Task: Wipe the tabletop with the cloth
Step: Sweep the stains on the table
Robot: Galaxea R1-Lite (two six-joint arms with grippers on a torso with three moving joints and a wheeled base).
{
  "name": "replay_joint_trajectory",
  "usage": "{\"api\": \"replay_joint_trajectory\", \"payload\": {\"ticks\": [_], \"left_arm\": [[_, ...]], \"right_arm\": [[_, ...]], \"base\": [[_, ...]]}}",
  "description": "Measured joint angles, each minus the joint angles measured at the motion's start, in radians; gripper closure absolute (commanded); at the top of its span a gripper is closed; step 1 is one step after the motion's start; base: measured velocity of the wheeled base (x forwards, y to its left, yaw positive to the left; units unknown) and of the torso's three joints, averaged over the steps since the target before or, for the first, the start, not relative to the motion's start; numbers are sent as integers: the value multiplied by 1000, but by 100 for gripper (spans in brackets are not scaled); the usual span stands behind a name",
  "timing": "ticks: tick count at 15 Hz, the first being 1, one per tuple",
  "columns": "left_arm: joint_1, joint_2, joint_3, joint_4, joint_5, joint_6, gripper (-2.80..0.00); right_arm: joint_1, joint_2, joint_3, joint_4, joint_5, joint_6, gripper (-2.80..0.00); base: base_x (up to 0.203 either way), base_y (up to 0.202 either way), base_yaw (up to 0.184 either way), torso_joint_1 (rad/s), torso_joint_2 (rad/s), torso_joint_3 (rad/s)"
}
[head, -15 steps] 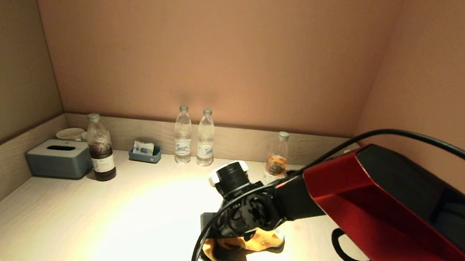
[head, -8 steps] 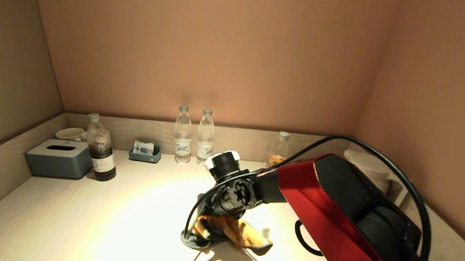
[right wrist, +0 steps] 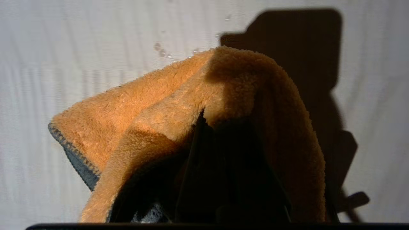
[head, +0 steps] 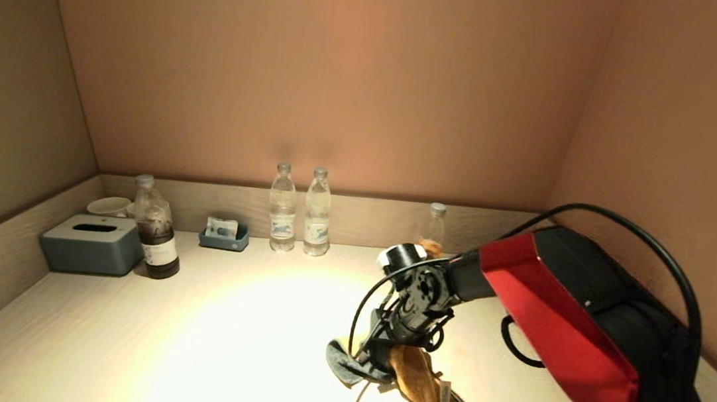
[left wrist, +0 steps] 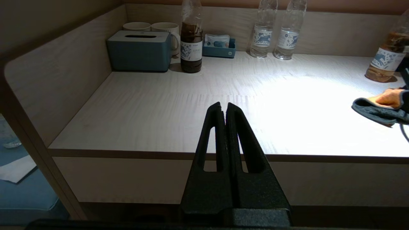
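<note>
Small droplets are on the wood just past the cloth's edge, so the robot's right gripper should wipe the cloth back over the wet patch before it lifts the cloth.
My right gripper points down at the tabletop near its front right and is shut on the cloth. The cloth is orange and fuzzy with a dark grey-blue backing, and it hangs from the fingers with its low folds on the surface. In the right wrist view the cloth drapes over the dark fingers and hides their tips. Small droplets sit on the wood just beyond it. The cloth's grey edge shows at the far right of the left wrist view. My left gripper is shut and empty, parked off the table's front edge.
Along the back rim stand a blue-grey tissue box, a dark-liquid bottle, a small blue tray, two clear water bottles and an amber bottle. Two cups sit in the back left corner. Walls close in on three sides.
My right arm has swung right with the cloth, which was bunched under the wrist and now trails out toward the front right.
</note>
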Motion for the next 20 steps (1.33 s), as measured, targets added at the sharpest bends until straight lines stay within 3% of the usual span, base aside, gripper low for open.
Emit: {"api": "replay_joint_trajectory", "payload": {"ticks": [5, 11, 16, 20], "left_arm": [[0, 0, 0, 0, -1, 0, 0], [0, 0, 0, 0, -1, 0, 0], [0, 0, 0, 0, 0, 1, 0], [-1, 0, 0, 0, 0, 0, 0]], "right_arm": [[-142, -75, 85, 11, 6, -10, 0], [-311, -79, 23, 10, -5, -61, 0], [-331, -92, 86, 11, -5, -61, 0], [-268, -197, 278, 10, -2, -56, 0]], "base": [[0, 0, 0, 0, 0, 0], [0, 0, 0, 0, 0, 0], [0, 0, 0, 0, 0, 0], [0, 0, 0, 0, 0, 0]]}}
